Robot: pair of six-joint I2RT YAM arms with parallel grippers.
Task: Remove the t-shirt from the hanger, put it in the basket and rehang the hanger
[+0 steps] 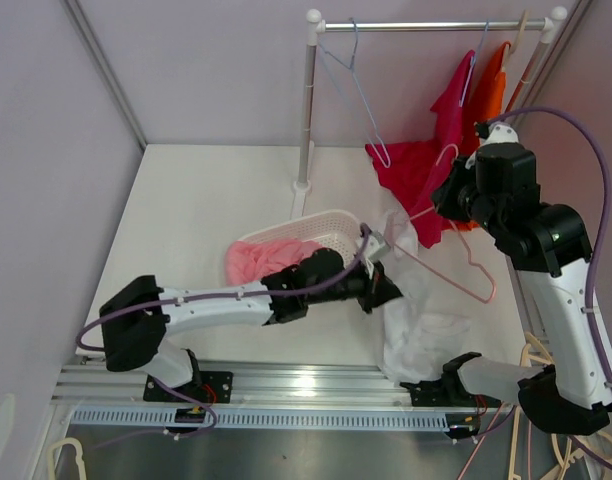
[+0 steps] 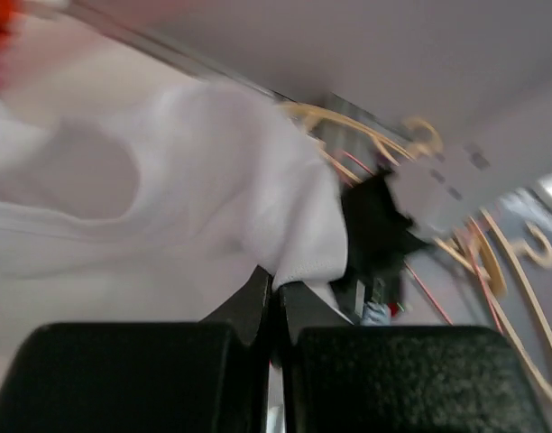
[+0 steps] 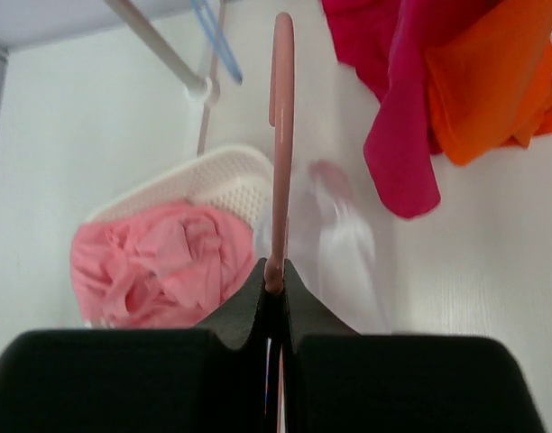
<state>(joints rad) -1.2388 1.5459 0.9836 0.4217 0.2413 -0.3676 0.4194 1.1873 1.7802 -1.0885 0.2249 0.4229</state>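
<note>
The robot's left gripper should lift the shirt high before lowering it into the basket (image 1: 296, 250), because the white t-shirt's lower part (image 1: 423, 340) trails outside the basket to the table's near edge.
A white t-shirt (image 1: 418, 335) hangs from a pink hanger (image 1: 473, 272) right of centre and drapes down to the table's near edge. My right gripper (image 1: 448, 198) is shut on the hanger's upper part and holds it in the air. In the right wrist view the hanger rod (image 3: 280, 135) runs straight up from the closed gripper (image 3: 274, 276), with the blurred white shirt (image 3: 344, 244) below. My left gripper (image 1: 388, 288) is shut on the shirt's left edge. In the left wrist view the gripper (image 2: 276, 290) pinches a fold of the white cloth (image 2: 213, 180).
A white basket (image 1: 321, 221) holding a pink garment (image 1: 264, 258) stands just left of the left gripper. At the back a clothes rack (image 1: 436, 25) carries a blue hanger (image 1: 361, 95), a red garment (image 1: 426, 165) and an orange one (image 1: 491, 95). Spare hangers (image 1: 541, 360) lie at the right.
</note>
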